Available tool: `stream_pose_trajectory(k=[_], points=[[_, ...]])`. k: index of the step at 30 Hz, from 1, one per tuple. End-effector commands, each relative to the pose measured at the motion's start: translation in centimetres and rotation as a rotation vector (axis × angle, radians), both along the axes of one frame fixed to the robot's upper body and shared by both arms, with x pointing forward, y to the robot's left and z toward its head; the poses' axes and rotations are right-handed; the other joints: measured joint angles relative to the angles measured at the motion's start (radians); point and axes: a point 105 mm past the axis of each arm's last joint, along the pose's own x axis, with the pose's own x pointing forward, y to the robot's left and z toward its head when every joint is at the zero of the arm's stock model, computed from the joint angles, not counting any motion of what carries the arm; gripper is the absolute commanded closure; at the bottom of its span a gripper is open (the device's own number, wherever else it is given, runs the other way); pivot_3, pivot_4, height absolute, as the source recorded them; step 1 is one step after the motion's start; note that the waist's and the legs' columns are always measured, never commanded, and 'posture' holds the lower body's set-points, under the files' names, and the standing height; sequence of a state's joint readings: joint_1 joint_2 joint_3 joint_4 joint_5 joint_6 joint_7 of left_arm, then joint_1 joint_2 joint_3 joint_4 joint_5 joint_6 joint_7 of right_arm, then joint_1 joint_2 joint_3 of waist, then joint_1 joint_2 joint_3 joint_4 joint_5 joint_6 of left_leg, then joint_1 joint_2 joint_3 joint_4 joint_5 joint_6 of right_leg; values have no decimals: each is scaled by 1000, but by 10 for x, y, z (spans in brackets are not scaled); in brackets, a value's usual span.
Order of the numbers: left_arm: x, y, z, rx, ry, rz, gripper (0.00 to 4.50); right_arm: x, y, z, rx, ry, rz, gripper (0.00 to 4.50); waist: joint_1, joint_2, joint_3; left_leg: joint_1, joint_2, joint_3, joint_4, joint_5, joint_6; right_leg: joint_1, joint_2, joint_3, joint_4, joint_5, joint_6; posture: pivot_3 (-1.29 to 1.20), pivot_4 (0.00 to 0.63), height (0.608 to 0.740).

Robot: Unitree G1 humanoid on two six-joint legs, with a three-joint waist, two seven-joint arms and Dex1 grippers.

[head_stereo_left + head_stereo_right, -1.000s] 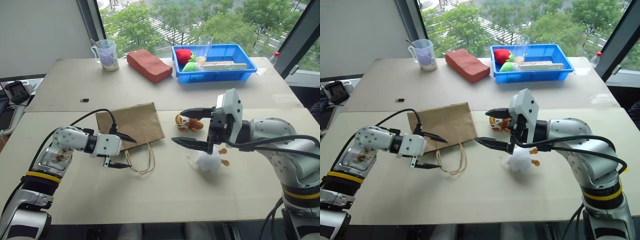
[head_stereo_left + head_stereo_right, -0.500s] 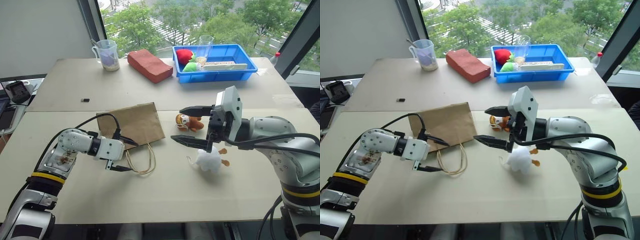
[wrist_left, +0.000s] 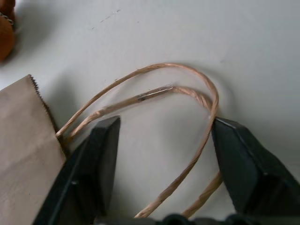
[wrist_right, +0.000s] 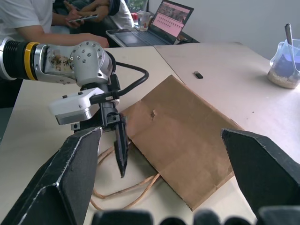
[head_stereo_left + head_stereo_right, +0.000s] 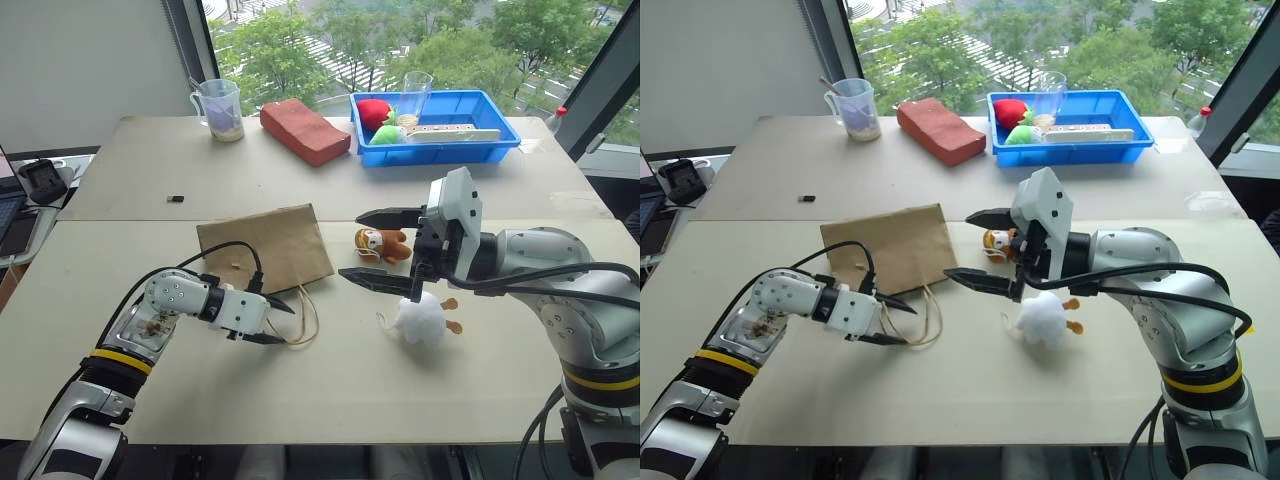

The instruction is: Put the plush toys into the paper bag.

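Observation:
My gripper will make the bag gape open when it lifts the cord handle (image 5: 317,317), because the handle comes out of the edge of the opening of the flat paper bag (image 5: 265,246).
The brown paper bag (image 5: 265,248) lies flat on the table, its cord handles (image 5: 305,320) trailing toward me. My left gripper (image 5: 288,326) is low at those handles, open but narrow. Its fingers (image 3: 101,154) straddle the cord loops (image 3: 187,91), one touching the cord. The monkey plush toy (image 5: 380,243) lies just right of the bag, and the fluffy white plush toy (image 5: 420,320) lies nearer me. My right gripper (image 5: 350,245) hovers wide open and empty above the table beside both toys.
At the back stand a reddish-brown block (image 5: 300,130), a blue tray (image 5: 470,135) holding red and green soft items and a glass, and a measuring cup (image 5: 222,108). A small black item (image 5: 175,199) lies left of the bag. People sit at a laptop (image 4: 171,21).
My left gripper has moved right to the bag's handles and its jaws have narrowed around the cords. The right arm has stayed put.

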State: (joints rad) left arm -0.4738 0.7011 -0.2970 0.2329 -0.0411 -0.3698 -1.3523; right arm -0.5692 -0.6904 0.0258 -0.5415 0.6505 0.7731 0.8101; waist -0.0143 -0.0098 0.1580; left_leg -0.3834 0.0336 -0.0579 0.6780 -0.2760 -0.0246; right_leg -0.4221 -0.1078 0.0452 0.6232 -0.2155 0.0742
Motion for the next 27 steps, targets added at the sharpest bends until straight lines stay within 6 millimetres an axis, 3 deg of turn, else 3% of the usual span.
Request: stream_pose_trajectory(k=[1, 2, 3, 7, 10, 15, 18, 27], points=[[-2, -5, 10, -33, 12, -26, 3662, -2, 0, 8, 1, -37, -4, 0, -1, 0, 0, 0, 0, 0, 0, 0, 0, 0, 0, 0, 0, 0, 0, 0, 150, 740], [-4, -5, 13, -41, 34, -33, 4205, -2, -1, 7, 1, -36, -7, 0, -2, 0, 0, 0, 0, 0, 0, 0, 0, 0, 0, 0, 0, 0, 0, 0, 150, 740], [-6, -5, 16, -49, 55, -38, 4400, -2, -1, 7, 0, -36, -9, 0, -1, 0, 0, 0, 0, 0, 0, 0, 0, 0, 0, 0, 0, 0, 0, 0, 150, 740], [-2, -7, 42, -141, 136, -6, 4400, 0, -4, 4, 3, -20, -22, 0, 0, 0, 0, 0, 0, 0, 0, 0, 0, 0, 0, 0, 0, 0, 0, 0, 150, 740], [9, -10, 82, -296, 184, 65, 4400, 4, -12, -10, -29, 12, -55, 0, 2, -1, 0, -1, 0, -1, 1, 0, 0, 0, 0, 0, 0, 0, 0, 0, 150, 740], [19, 0, 130, -446, 224, 157, 4400, 7, -17, -33, -35, 66, -80, 0, -5, -1, 0, 0, 0, -1, 1, 0, 0, 0, 0, -1, 0, 0, 0, 0, 150, 740], [19, 1, 134, -457, 231, 177, 4500, 10, -7, -43, -4, 90, -72, 674, -22, -1, 0, 1, 0, -1, 0, 0, 1, 0, 0, -1, 1, 0, 0, 0, 150, 740], [20, -4, 144, -509, 194, 197, 4500, 38, 56, -76, 102, 174, -42, 3965, -32, -1, 0, 1, 0, -1, 0, 0, 0, 0, 0, 0, 1, 0, 0, 0, 150, 740]])
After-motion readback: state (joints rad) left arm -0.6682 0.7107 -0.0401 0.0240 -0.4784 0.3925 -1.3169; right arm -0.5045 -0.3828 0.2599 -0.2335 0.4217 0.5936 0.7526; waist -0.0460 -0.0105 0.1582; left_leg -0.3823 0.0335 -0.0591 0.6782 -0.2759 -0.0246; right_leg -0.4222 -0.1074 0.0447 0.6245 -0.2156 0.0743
